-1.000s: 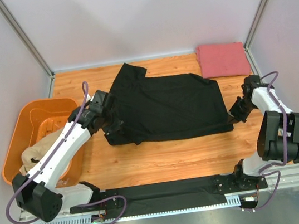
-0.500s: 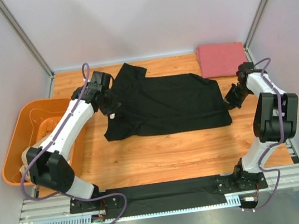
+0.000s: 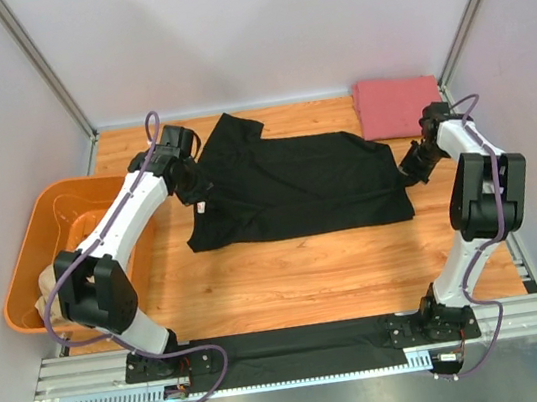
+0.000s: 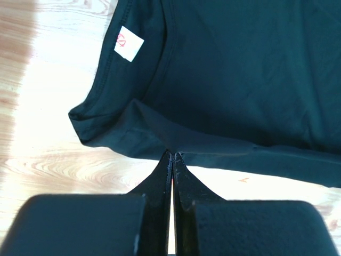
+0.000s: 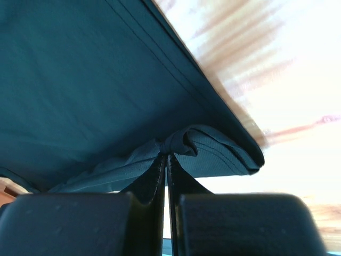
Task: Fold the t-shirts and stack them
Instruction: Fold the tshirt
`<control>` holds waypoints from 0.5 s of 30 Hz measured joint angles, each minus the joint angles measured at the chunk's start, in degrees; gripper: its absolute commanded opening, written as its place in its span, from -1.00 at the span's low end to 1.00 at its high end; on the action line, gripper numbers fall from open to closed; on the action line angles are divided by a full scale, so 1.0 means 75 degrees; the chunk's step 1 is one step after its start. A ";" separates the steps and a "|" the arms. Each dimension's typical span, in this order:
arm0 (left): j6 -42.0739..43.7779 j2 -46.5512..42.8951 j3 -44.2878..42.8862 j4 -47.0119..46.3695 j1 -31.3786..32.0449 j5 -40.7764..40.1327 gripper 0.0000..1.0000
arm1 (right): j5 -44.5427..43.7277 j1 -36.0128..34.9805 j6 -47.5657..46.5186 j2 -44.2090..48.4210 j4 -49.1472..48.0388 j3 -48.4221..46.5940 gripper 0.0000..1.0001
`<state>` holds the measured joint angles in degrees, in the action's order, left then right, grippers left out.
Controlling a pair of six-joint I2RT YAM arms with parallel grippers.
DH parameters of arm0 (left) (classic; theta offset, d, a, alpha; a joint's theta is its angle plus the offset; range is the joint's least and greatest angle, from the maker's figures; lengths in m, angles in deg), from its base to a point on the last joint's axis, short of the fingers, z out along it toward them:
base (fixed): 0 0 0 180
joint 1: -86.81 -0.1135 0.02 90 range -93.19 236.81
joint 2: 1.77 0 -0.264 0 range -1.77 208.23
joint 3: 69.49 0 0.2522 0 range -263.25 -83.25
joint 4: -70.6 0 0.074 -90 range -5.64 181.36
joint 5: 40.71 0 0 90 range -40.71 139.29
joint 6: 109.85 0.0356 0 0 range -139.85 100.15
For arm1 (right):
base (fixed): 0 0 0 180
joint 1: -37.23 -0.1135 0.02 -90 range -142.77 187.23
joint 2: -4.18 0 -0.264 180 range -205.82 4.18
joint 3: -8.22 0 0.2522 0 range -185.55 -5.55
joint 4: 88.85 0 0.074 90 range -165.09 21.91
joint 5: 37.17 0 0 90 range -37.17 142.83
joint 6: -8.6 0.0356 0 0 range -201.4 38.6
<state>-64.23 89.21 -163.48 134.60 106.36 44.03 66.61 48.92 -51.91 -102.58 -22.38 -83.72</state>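
Note:
My right gripper should keep going outward and let go of the bunched cloth point(image 5: 185, 140) on the black t-shirt's flat body point(image 3: 370, 171). The cloth is low over that body now.
A black t-shirt point(image 3: 296, 185) lies spread on the wooden table, partly folded, its white neck label point(image 4: 129, 43) near the left side. My left gripper point(image 3: 193, 188) is shut on the shirt's left edge point(image 4: 170, 144), pinching a fold of cloth. My right gripper point(image 3: 411, 169) is shut on the shirt's right edge, with bunched cloth point(image 5: 202, 146) at its tips. A folded pinkish-red t-shirt point(image 3: 400, 106) lies at the back right. A tan t-shirt point(image 3: 58, 278) sits in the orange tub point(image 3: 34, 258).
The orange tub stands at the table's left side. Grey walls with metal posts enclose the table point(image 3: 290, 279). A black mat point(image 3: 300, 343) lies along the near rail between the arm bases.
Both grippers have carried the shirt's near edge toward the back, folding it narrower. Both arms moved back.

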 measured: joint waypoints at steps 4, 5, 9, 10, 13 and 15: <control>0.0000 0.0210 0.0000 -0.0061 -0.0035 0.0044 -1.00 | 0.0003 -0.0023 -0.0009 -0.0309 -0.0006 -0.0242 -0.99; 0.0000 0.0274 0.0000 -0.0073 -0.0035 0.0061 -1.00 | 0.0003 -0.0029 -0.0020 -0.0385 0.0000 -0.0294 -0.99; 0.0003 0.0510 -0.0020 -0.0157 -0.0032 0.0099 -1.00 | 0.0003 -0.0058 -0.0076 -0.0635 0.0015 -0.0443 -0.99; 0.0009 0.0557 -0.0052 -0.0160 -0.0032 0.0102 -1.00 | 0.0000 -0.0070 -0.0090 -0.0688 0.0020 -0.0466 -0.99; 0.0073 0.0793 -0.0309 -0.0192 -0.0032 0.0122 -1.00 | -0.0003 -0.0076 -0.0119 -0.0819 0.0023 -0.0545 -0.98; 0.0140 0.0956 -0.0498 -0.0230 -0.0032 0.0140 -1.00 | -0.0003 -0.0076 -0.0122 -0.0880 0.0023 -0.0571 -0.98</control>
<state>-63.19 96.38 -167.22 132.87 106.12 45.08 66.59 48.35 -52.83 -109.18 -22.21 -88.00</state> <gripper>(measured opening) 0.006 0.009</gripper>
